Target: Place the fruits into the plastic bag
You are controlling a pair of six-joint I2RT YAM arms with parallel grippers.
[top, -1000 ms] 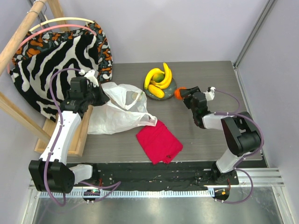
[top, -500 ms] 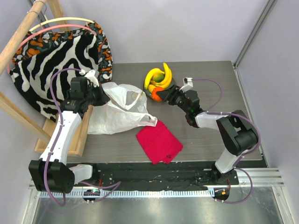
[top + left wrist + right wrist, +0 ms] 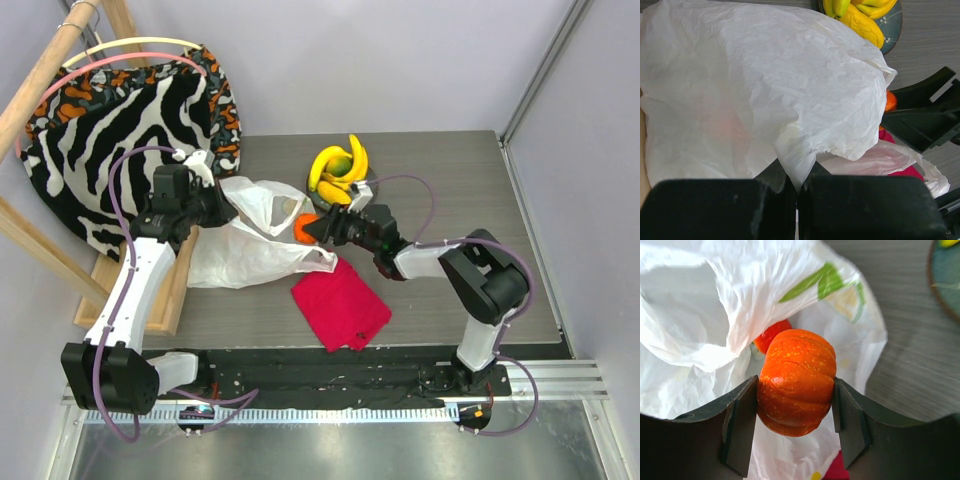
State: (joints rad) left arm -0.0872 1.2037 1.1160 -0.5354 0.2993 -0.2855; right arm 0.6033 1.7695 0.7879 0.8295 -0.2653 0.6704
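Observation:
The robot's right gripper should keep going into the bag, as the bag's opening is open ahead of the orange fruit, and let go beside the red-orange fruit.
The white plastic bag lies on the table's left half, its mouth facing right. My left gripper is shut on the bag's upper edge and holds it up; the pinched film shows in the left wrist view. My right gripper is shut on a small ribbed orange fruit and holds it at the bag's open mouth. A red-orange fruit lies inside the bag. Yellow bananas and a green fruit sit on the dark round plate.
A red folded cloth lies in front of the bag, under my right arm. Zebra-striped fabric hangs on a wooden frame at the back left. A grey wall closes the table's far side.
My right gripper has carried the orange fruit leftward from beside the plate, past its front, to the bag's mouth. The left gripper has held the bag's edge without moving.

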